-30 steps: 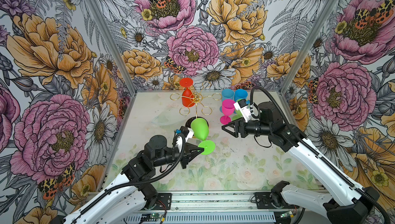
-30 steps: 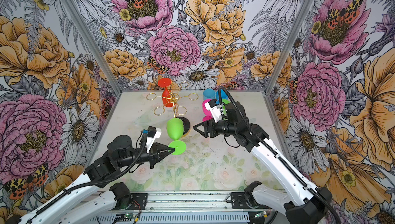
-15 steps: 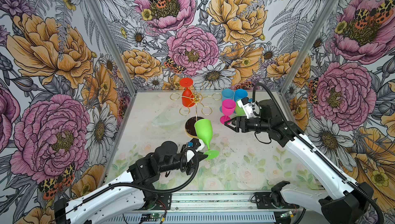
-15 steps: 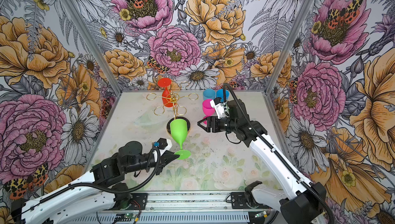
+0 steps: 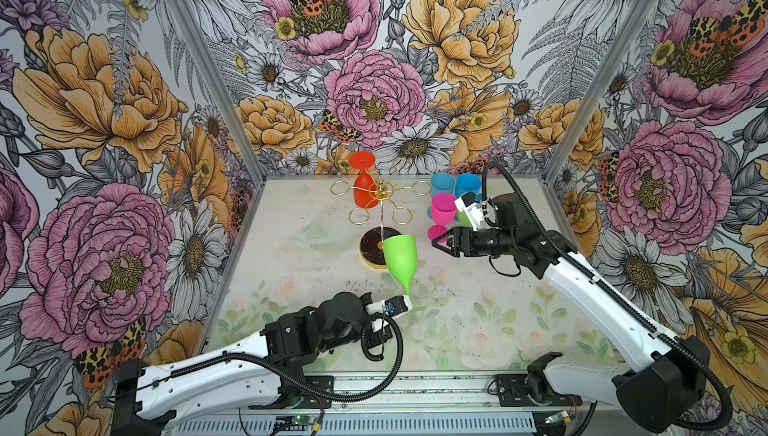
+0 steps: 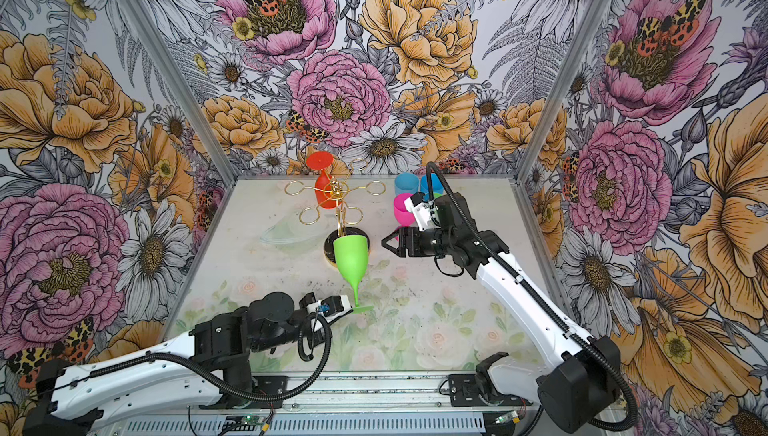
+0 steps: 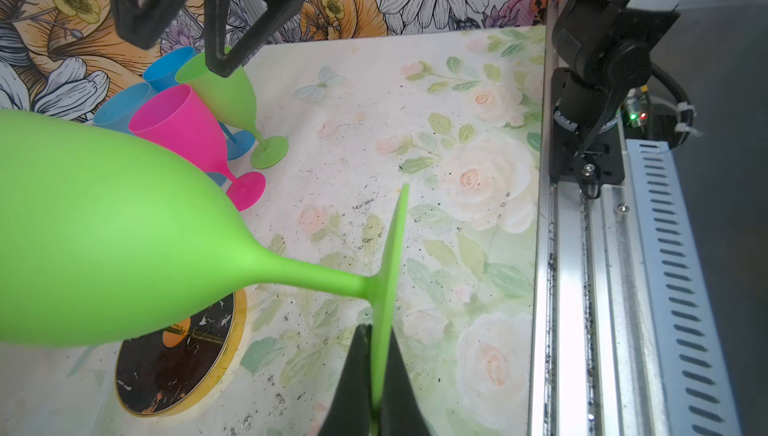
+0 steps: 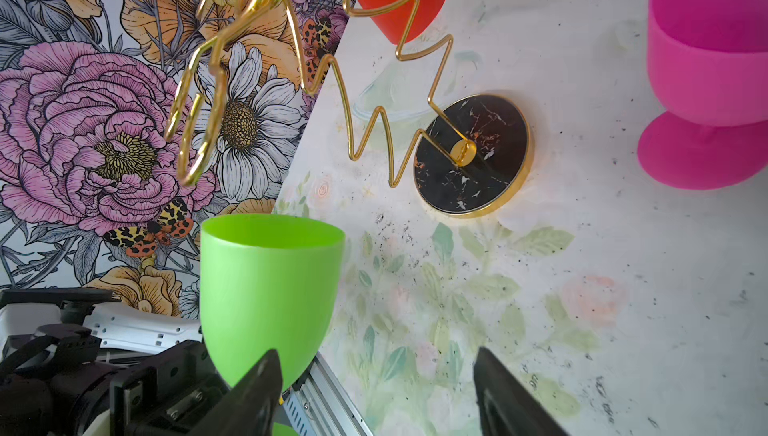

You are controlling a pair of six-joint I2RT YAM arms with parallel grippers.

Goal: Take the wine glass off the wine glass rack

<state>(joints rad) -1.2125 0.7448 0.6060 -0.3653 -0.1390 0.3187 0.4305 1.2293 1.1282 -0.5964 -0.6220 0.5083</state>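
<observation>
The green wine glass's foot (image 6: 363, 308) is kept from standing flat by my left gripper, so my right gripper should grab the green wine glass's rim (image 6: 367, 237) and carry the green wine glass toward the pink glass.
My left gripper (image 5: 409, 307) is shut on the foot of a green wine glass (image 5: 400, 255), pinching the foot's edge between its fingertips (image 7: 357, 355). The glass stands bowl-up, slightly tilted, just in front of the black disc base of the gold wine glass rack (image 5: 370, 242). In the left wrist view the green wine glass (image 7: 104, 226) fills the left side. A red wine glass (image 5: 365, 191) hangs upside down from a loop of the rack. My right gripper (image 5: 436, 242) is open and holds nothing, to the right of the green bowl (image 8: 270, 288), level with it.
A pink glass (image 5: 442, 209), two blue glasses (image 5: 442, 184) and another green glass (image 7: 232, 93) stand together at the back right, just behind my right gripper. The rack's other loops (image 6: 309, 214) carry nothing. The metal rail (image 7: 582, 288) runs along the front edge.
My left arm has drawn back toward the front and lowered, turning the green glass from tipped over to bowl-up. My right gripper has lowered and moved slightly toward the back and opened a little wider.
</observation>
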